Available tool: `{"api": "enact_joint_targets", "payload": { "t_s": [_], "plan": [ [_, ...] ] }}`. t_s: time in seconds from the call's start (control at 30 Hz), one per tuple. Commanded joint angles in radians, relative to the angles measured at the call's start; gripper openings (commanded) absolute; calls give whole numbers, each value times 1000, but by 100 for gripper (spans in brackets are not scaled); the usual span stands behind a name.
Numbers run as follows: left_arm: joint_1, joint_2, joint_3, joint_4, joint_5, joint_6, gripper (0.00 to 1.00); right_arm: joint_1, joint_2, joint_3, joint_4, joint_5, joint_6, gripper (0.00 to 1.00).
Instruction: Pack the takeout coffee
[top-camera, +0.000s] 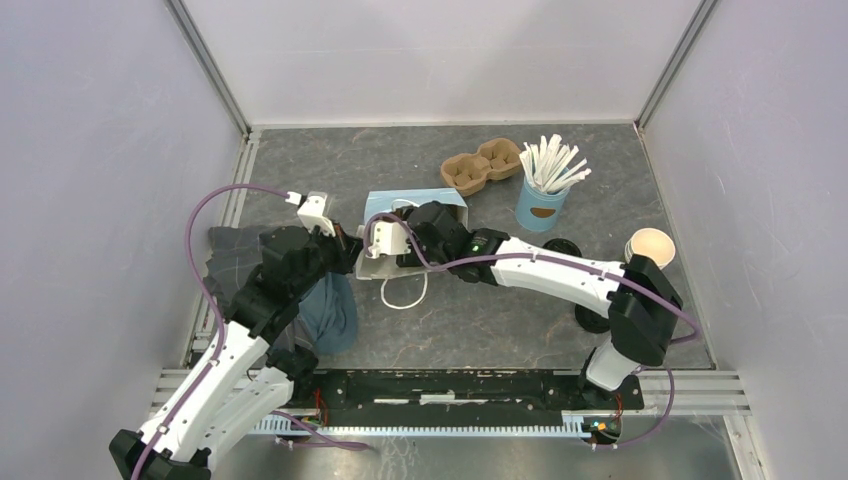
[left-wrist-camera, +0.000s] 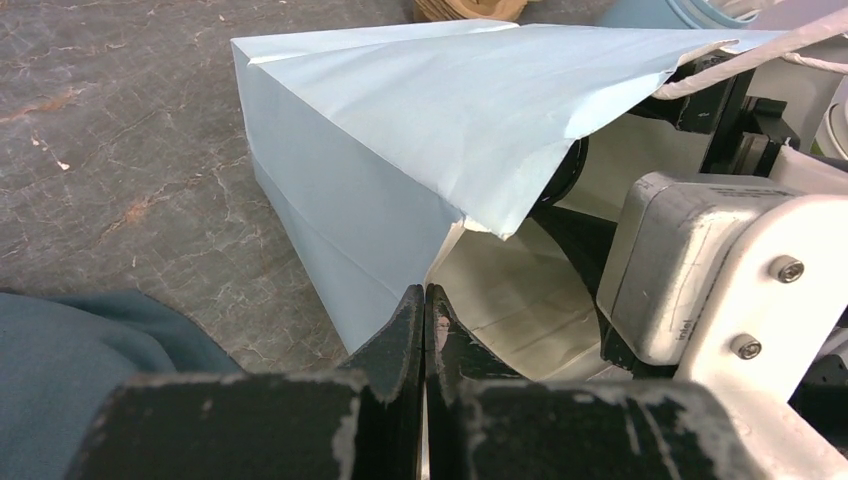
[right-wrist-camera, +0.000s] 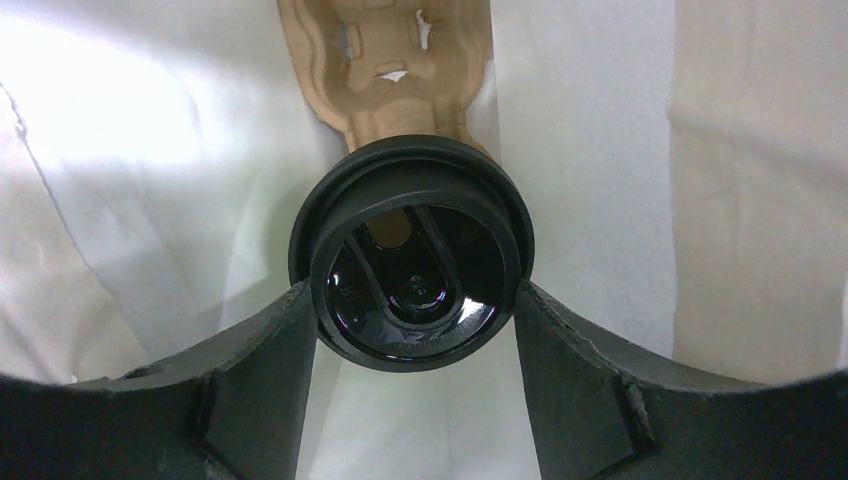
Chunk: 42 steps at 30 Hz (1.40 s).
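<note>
My right gripper should tilt the takeout coffee upright while my left gripper lifts the bag's opening (top-camera: 384, 266), because the blue paper bag (top-camera: 412, 196) is lying on its side.
The blue paper bag (top-camera: 400, 203) lies on its side in the middle of the table, its white inside showing. My left gripper (left-wrist-camera: 425, 292) is shut on the edge of the bag's (left-wrist-camera: 400, 130) mouth. In the right wrist view the takeout coffee (right-wrist-camera: 412, 250) shows only as its round black lid, inside the bag. My right gripper (right-wrist-camera: 415, 300) is shut on it, one finger pressed to each side of the lid. The cup's green body is hidden behind the lid. Beyond the cup, a brown pulp carrier (right-wrist-camera: 385, 60) rests against the white bag wall.
At the back right stand a brown cup carrier (top-camera: 482, 168) and a light-blue cup of white sticks (top-camera: 542, 205). An open cup (top-camera: 650, 245) stands at the right, by the right arm. A dark blue cloth (top-camera: 325, 310) lies under the left arm.
</note>
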Motion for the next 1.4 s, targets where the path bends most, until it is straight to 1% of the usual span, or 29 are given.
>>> {"api": "enact_joint_targets", "payload": {
  "t_s": [0.0,0.13,0.23,0.3,0.4,0.47,0.53,0.57,0.63,0.77,0.9,1.1,1.2,1.37],
  "plan": [
    [-4,7,5,17,11,-39,2,-1,26,-17,146,-25,21,50],
    [-4,12,10,10,4,-40,2,-1,17,37,95,-8,10,51],
    [-4,10,21,-2,-5,-38,2,10,4,114,-9,-34,14,51],
    [-4,8,26,-7,-12,-32,2,24,-3,117,-27,-57,24,51],
    [-4,12,34,-7,-14,-27,2,30,12,59,40,-52,29,51],
    [-4,22,44,-11,-9,-23,2,19,41,7,155,-12,1,50],
    [-4,29,51,-16,-1,-22,2,3,95,27,199,23,-30,50],
    [-4,32,54,-20,0,-22,2,0,121,57,200,37,-51,50],
    [-4,30,53,-27,-6,-25,2,-2,123,74,212,32,-85,50],
    [-4,21,42,-31,-23,-32,2,-1,74,107,116,4,-73,52],
    [-4,17,37,-29,-25,-36,2,-2,18,77,43,28,-92,51],
    [-4,11,39,-42,-24,-25,2,-39,-19,6,87,58,-121,51],
    [-3,12,44,-45,-19,-24,2,-50,-5,-16,136,49,-132,50],
    [-4,12,58,-54,-16,-25,2,-61,39,-5,189,27,-153,50]
  ]
}}
